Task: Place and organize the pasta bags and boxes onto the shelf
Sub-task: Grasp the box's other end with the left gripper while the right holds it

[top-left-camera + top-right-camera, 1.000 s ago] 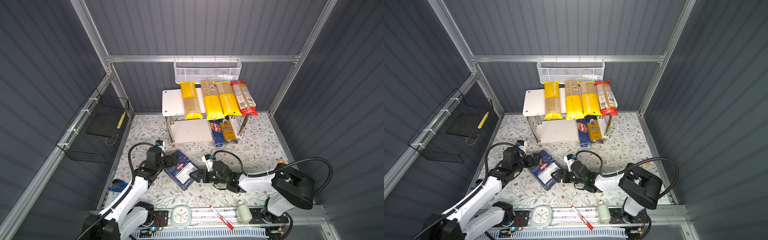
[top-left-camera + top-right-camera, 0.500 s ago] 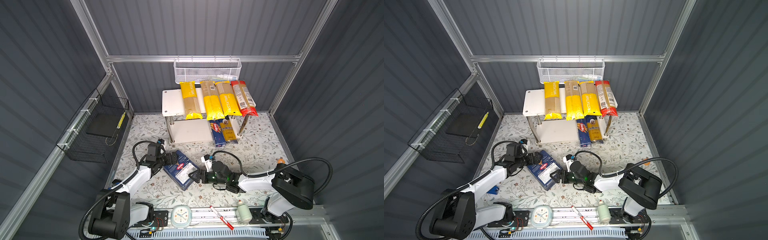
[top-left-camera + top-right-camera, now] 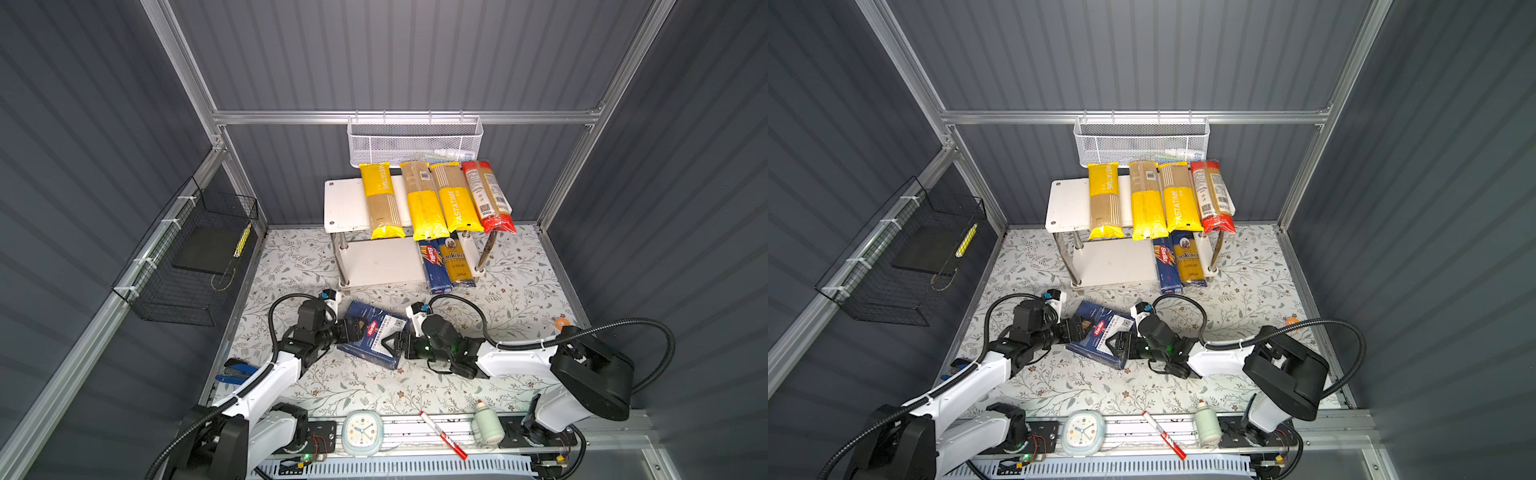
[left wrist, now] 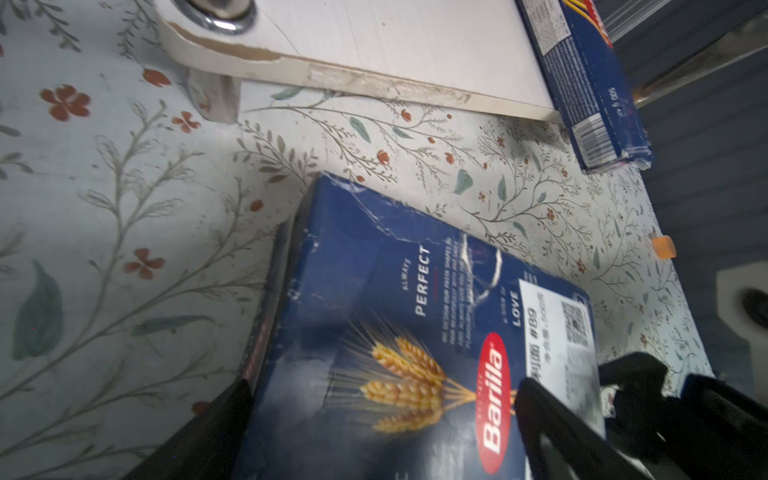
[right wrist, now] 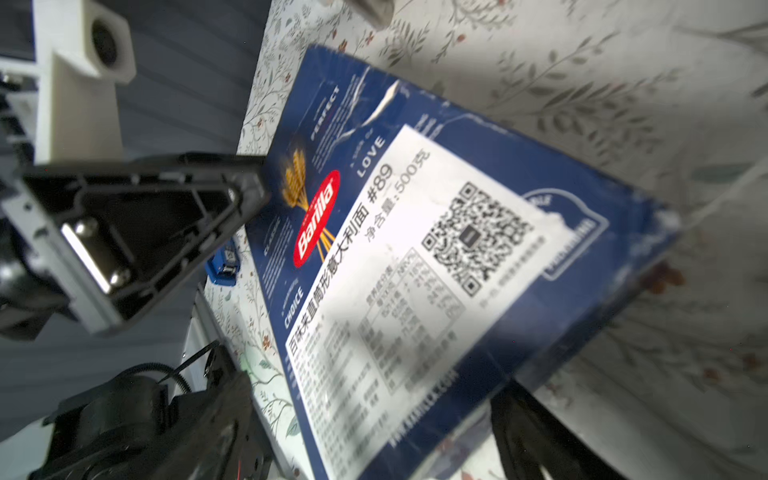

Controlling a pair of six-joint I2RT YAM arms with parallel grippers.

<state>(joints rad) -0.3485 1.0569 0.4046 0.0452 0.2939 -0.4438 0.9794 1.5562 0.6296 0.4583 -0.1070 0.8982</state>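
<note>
The wide Barilla box's labelled end (image 3: pixel 391 326) is angled away from the lower board (image 3: pixel 380 264), so the robot's left gripper needs to pull back and straighten the box before both grippers raise it.
The wide blue Barilla box (image 3: pixel 374 332) (image 3: pixel 1096 332) lies tilted on the floral mat in front of the shelf (image 3: pixel 345 203). My left gripper (image 3: pixel 351 330) (image 4: pixel 384 386) is shut on the box's left end, one finger over the logo face and one under it. My right gripper (image 3: pixel 392 345) (image 5: pixel 370 390) stands open around the box's (image 5: pixel 436 249) labelled end, with mat showing beside one finger. Three yellow bags (image 3: pixel 422 203) and a red bag (image 3: pixel 486 195) lie on the top board. The narrow Barilla box (image 3: pixel 434 266) and the ankara bag (image 3: pixel 457 262) lie on the lower board.
A white mesh basket (image 3: pixel 415 141) hangs above the shelf and a black wire basket (image 3: pixel 195 257) on the left wall. A clock (image 3: pixel 361 430), a marker (image 3: pixel 442 434) and a small bottle (image 3: pixel 488 426) sit along the front rail. A blue stapler (image 3: pixel 235 372) lies front left.
The wide box has shifted slightly toward the right gripper. The left arm's elbow has swung while its gripper stayed on the box. The right jaws have widened a little.
</note>
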